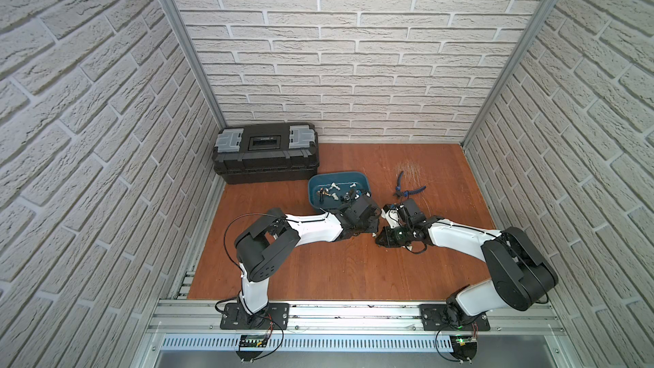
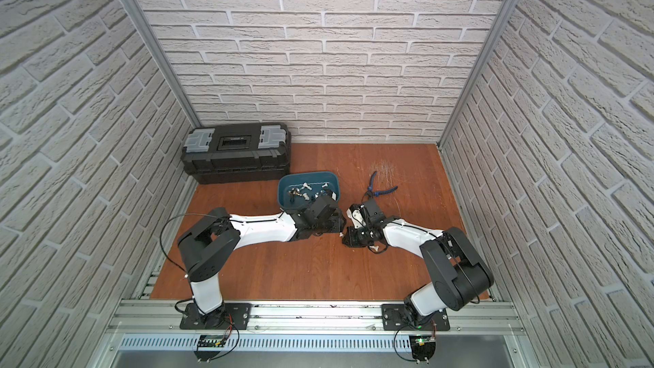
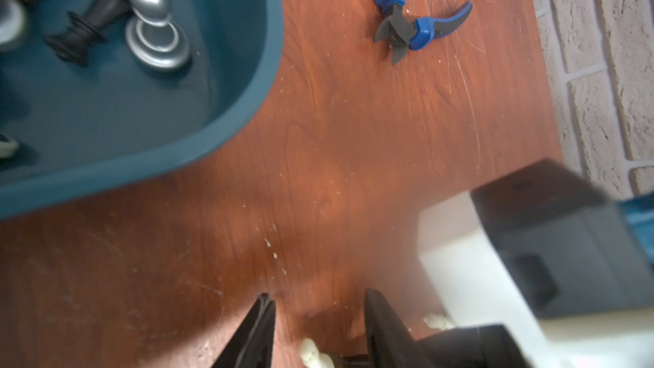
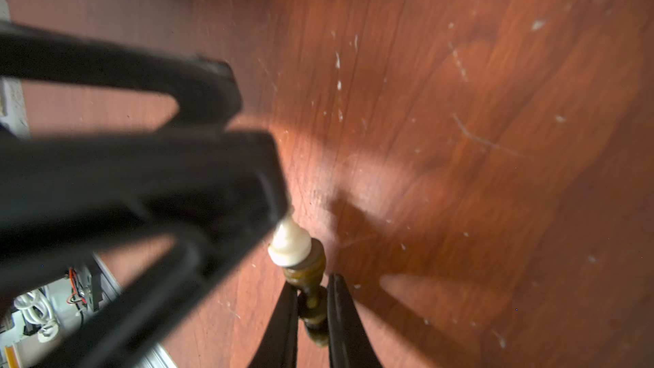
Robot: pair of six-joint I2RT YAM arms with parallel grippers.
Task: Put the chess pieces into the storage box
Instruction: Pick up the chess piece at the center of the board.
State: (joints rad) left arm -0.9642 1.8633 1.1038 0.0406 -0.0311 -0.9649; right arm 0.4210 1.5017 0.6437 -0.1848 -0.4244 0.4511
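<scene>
My left gripper is between my right gripper's gold piece (image 4: 308, 269) and the storage box, so it should take the white piece (image 3: 309, 351) to the box and move away first.
The teal storage box (image 1: 315, 203) holds several chess pieces (image 1: 332, 188); the left wrist view shows a black piece (image 3: 88, 26) and a silver piece (image 3: 152, 26) inside its rim (image 3: 272, 48). Just right of the box, my left gripper (image 3: 317, 293) is open low over the table, with a white piece (image 3: 311, 352) between its fingers, touching neither. A second white piece (image 3: 437, 322) lies beside it. My right gripper (image 4: 314, 281) is shut on a gold piece (image 4: 311, 299), whose end meets a white piece (image 4: 290, 242) at the left finger (image 4: 219, 171). In both top views the grippers nearly touch (image 1: 375, 235).
Blue-handled pliers (image 1: 403, 191) lie on the wooden table behind the right gripper, also in the left wrist view (image 3: 403, 26). A black toolbox (image 1: 265, 152) stands at the back left, against the brick wall. Brick walls close both sides.
</scene>
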